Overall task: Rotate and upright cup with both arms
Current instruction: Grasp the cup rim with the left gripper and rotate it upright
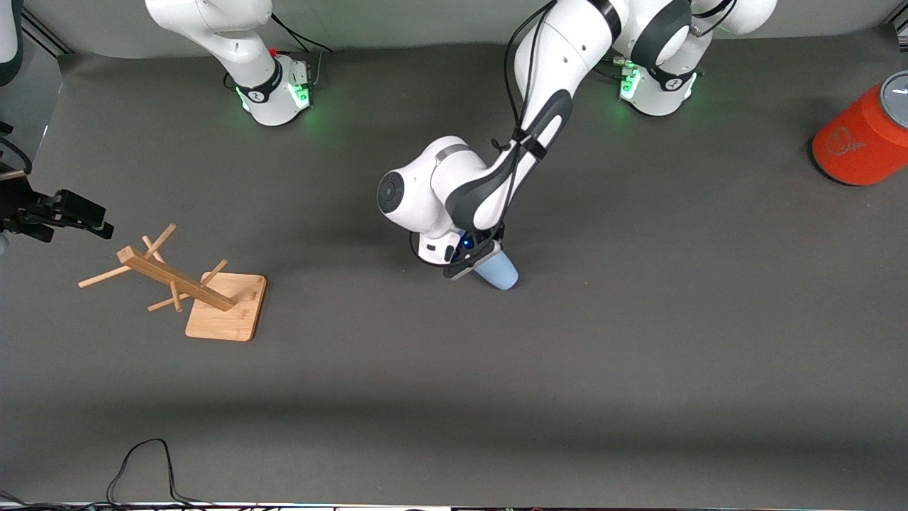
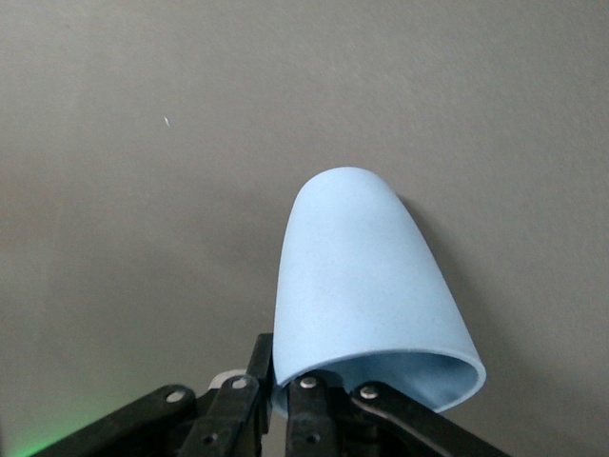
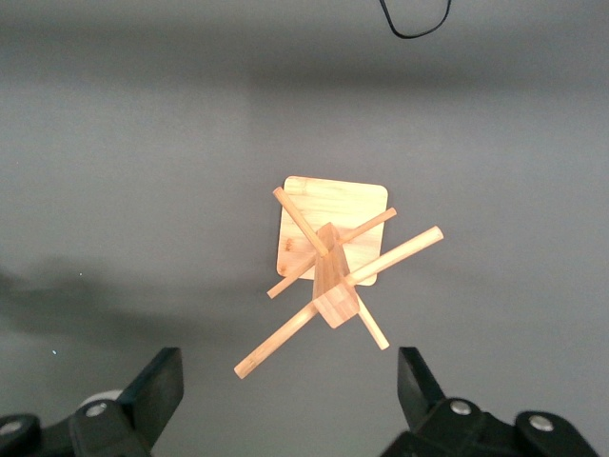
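The pale-blue cup's closed end [image 1: 506, 277] tilts away from my left gripper. My left gripper needs to turn the cup's opening [image 2: 419, 377] up before it puts the cup down.
The pale-blue cup [image 1: 501, 272] is tilted near the middle of the table, its closed end pointing away from the gripper. My left gripper [image 1: 474, 260] is shut on its rim. In the left wrist view one finger [image 2: 309, 405] sits inside the cup [image 2: 357, 286] at the open mouth and the other presses the outside wall; the left gripper [image 2: 282, 373] pinches the rim. I cannot tell whether the cup touches the table. My right gripper [image 1: 96, 216] is open and empty over the right arm's end of the table; it shows wide open in the right wrist view [image 3: 290, 386].
A wooden peg rack on a square base [image 1: 225, 306] stands near the right gripper and shows in the right wrist view [image 3: 328, 257]. A large orange cylinder with a grey top [image 1: 862, 138] stands at the left arm's end. A black cable [image 1: 142, 461] lies at the table's front edge.
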You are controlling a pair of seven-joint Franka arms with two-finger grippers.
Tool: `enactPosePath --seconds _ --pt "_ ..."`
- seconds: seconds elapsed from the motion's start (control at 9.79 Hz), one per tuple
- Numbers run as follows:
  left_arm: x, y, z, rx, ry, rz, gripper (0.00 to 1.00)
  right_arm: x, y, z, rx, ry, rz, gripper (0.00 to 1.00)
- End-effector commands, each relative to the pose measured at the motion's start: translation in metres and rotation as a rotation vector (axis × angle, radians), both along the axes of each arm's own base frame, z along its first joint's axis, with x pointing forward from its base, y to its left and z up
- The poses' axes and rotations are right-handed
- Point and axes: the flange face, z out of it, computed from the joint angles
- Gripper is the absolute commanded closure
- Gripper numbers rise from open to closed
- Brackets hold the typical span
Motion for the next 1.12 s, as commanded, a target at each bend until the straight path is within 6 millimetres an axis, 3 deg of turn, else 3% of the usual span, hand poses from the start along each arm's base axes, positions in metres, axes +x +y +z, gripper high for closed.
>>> enactPosePath --seconds 0.0,0.1,0.51,0.82,1.02 --pt "0.014 0.014 0.029 -0.092 0.120 -0.050 1.00 -0.006 -0.003 0.004 -0.014 -0.017 0.023 0.00" --pt "0.024 0.026 0.040 -0.170 0.212 -0.077 1.00 -0.006 0.000 0.004 -0.015 -0.017 0.027 0.00" --pt "0.052 0.082 0.046 -0.491 0.627 -0.143 1.00 -0.006 0.004 0.003 -0.035 -0.013 0.040 0.00" --pt "0.054 0.076 0.038 -0.627 0.661 -0.137 1.00 -0.007 0.001 0.006 -0.035 -0.016 0.032 0.00" --pt "0.049 0.067 0.021 -0.661 0.661 -0.132 1.00 -0.007 0.000 0.003 -0.033 -0.001 0.031 0.00"
